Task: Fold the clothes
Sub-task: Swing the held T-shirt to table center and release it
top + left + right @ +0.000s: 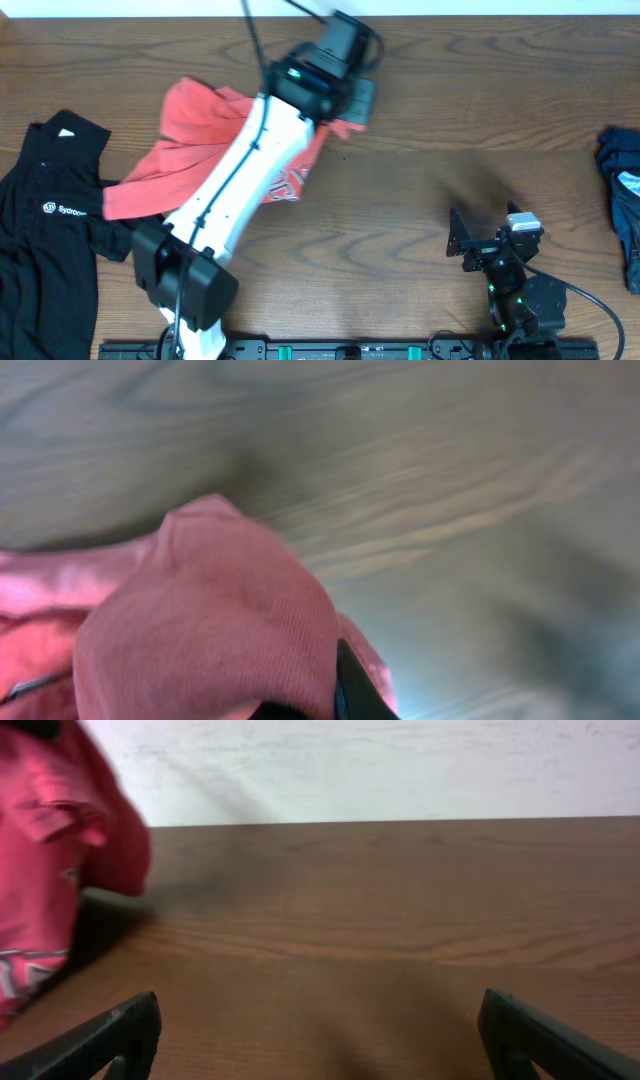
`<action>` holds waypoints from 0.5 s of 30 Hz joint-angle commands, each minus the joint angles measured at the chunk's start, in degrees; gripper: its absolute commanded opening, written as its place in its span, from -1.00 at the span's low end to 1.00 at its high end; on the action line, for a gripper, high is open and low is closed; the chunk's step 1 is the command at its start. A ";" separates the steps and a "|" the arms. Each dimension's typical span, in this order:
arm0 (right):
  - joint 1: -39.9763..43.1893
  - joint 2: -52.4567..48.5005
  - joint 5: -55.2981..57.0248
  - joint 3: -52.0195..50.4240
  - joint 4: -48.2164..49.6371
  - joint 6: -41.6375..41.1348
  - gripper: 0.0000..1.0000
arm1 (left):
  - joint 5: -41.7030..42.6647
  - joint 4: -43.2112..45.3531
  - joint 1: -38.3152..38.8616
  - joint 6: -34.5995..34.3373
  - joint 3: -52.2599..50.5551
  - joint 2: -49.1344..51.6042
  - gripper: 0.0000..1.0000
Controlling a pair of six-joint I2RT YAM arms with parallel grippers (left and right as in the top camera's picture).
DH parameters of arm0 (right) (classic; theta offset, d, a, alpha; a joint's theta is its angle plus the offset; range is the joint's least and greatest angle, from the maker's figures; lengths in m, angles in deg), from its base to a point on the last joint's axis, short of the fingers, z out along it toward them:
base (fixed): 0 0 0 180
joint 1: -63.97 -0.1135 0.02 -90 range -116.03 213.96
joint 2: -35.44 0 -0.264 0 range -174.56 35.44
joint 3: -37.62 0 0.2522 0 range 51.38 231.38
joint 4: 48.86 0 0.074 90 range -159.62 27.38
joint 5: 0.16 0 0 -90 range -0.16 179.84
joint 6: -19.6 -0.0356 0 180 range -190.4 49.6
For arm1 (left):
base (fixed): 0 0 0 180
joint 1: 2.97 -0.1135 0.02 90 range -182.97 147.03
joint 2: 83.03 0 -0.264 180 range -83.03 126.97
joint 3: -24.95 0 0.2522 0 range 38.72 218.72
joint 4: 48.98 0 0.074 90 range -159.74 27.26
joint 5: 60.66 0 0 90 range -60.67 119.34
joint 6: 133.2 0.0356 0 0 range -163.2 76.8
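Note:
The coral-red T-shirt's end [122, 202] lies partly over the black collared shirt. My left gripper should keep pulling toward the open wood [430, 130] until that end is clear, and then let go.
The coral-red T-shirt [195, 140] lies bunched on the wooden table, left of centre, with white lettering showing beside my left arm. My left gripper [347, 118] is at the shirt's far right end, shut on a pinch of its fabric. In the left wrist view the red cloth [210, 620] bulges over the gripper [320, 702], and only one dark fingertip [355, 695] shows. The black collared shirt [50, 220] with a small white logo lies flat at the left edge. My right gripper [487, 230] rests near the front right, open and holding nothing [320, 1020]. The red shirt [55, 850] hangs at the left of the right wrist view.
A blue garment [622, 200] lies at the table's right edge. Bare wood [450, 130] stretches between the red shirt and the blue garment. A white wall [400, 765] stands behind the table's far edge.

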 commanded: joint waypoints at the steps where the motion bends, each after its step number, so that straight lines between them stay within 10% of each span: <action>1: -0.70 0.24 -0.20 -0.26 0.04 0.55 0.99 | 0.42 3.13 4.96 0.33 0.81 -0.04 -0.88; 12: -0.70 0.24 -0.22 -0.26 0.04 0.55 0.98 | 2.27 12.48 13.66 -2.97 0.79 2.43 -0.88; 13: -0.70 0.24 -0.20 -0.26 0.02 0.55 0.99 | 2.60 12.63 14.16 -2.99 0.79 2.91 -0.74; 15: -0.70 0.24 -0.22 -0.26 0.02 0.52 0.98 | 1.90 12.20 14.53 -2.97 0.79 3.39 0.62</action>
